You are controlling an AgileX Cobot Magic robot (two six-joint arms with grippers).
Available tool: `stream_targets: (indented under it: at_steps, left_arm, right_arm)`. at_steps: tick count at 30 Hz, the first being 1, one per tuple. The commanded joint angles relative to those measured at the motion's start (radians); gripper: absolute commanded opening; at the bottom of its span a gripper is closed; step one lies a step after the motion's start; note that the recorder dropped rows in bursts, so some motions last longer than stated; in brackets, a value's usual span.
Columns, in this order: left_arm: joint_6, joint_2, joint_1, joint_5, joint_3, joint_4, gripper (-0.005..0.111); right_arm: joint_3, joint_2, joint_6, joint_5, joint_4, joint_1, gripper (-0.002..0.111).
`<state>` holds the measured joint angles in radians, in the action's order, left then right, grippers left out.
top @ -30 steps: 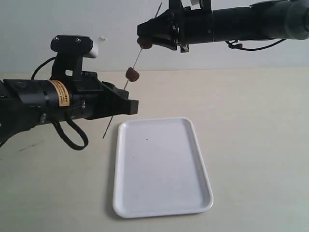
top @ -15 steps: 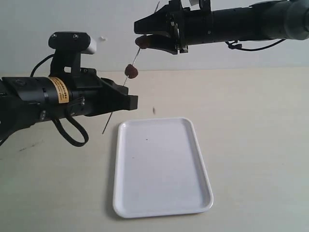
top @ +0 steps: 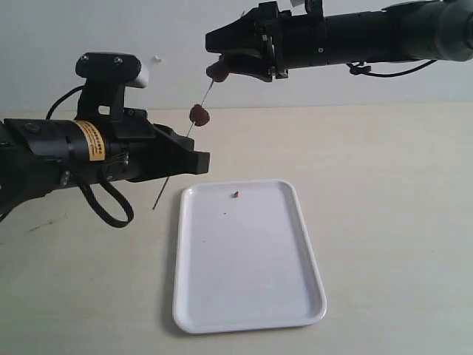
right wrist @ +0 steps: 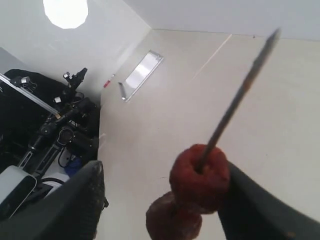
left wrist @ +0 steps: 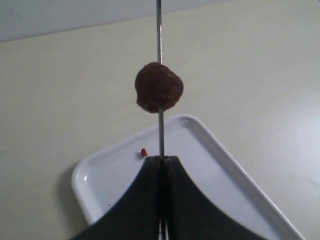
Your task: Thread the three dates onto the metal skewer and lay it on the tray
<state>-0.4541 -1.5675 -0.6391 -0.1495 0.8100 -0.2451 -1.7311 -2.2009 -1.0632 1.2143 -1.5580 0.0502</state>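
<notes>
My right gripper should keep moving back with open fingers until it is clear of the skewer, then close empty, because the skewer's tip (right wrist: 273,39) pokes out past the upper date.
My left gripper (top: 189,158) (left wrist: 161,159) is shut on the metal skewer (top: 207,95) (left wrist: 159,30), which slants upward above the table. Three dates are threaded on it, the lower date (top: 199,114) (left wrist: 159,87) (right wrist: 172,222), the middle date and the upper date (top: 216,71) (right wrist: 200,172). My right gripper (top: 220,62) (right wrist: 164,167) stands open around the upper date. That date rests against one finger (right wrist: 260,205), with a wide gap to the other finger (right wrist: 75,210). The skewer's tip (right wrist: 272,36) sticks out past the upper date. The white tray (top: 295,296) (left wrist: 235,175) lies flat below.
A tiny red crumb (top: 236,194) (left wrist: 144,152) lies on the tray near its far edge. The skewer's lower end (top: 154,208) hangs over bare table to the left of the tray. Beige tabletop surrounds the tray on all sides.
My right gripper has opened and let go of the upper date, which stays on the skewer. A small red crumb has fallen onto the tray. The left arm has barely shifted.
</notes>
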Motion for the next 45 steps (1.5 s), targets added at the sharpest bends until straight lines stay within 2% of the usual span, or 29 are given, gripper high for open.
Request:
stream_targets:
  at_steps: [1,14,26,34,39,45]
  left_arm:
    - [0.004,0.002,0.002,0.001,0.007,-0.007,0.0]
    - [0.006,0.002,0.002,0.006,0.007,-0.013,0.0]
    - [-0.015,0.002,-0.002,0.149,0.004,-0.013,0.0]
    - [-0.025,0.002,-0.083,0.239,0.004,-0.01,0.0]
    - [-0.07,0.002,-0.131,0.33,-0.006,-0.006,0.0]
    - [-0.129,0.002,-0.154,0.288,-0.09,-0.006,0.0]
  right_arm:
    - [-0.001,0.001,-0.017,0.007,-0.012,-0.023,0.062]
    - [-0.001,0.001,-0.039,0.007,-0.012,-0.055,0.062]
    - [-0.001,0.001,0.005,0.007,-0.017,-0.191,0.062]
    - [-0.001,0.001,0.057,0.007,0.003,-0.203,0.062]
    - [-0.001,0.001,0.071,0.007,0.08,-0.203,0.062]
    - [-0.001,0.001,0.094,0.007,0.117,-0.203,0.062]
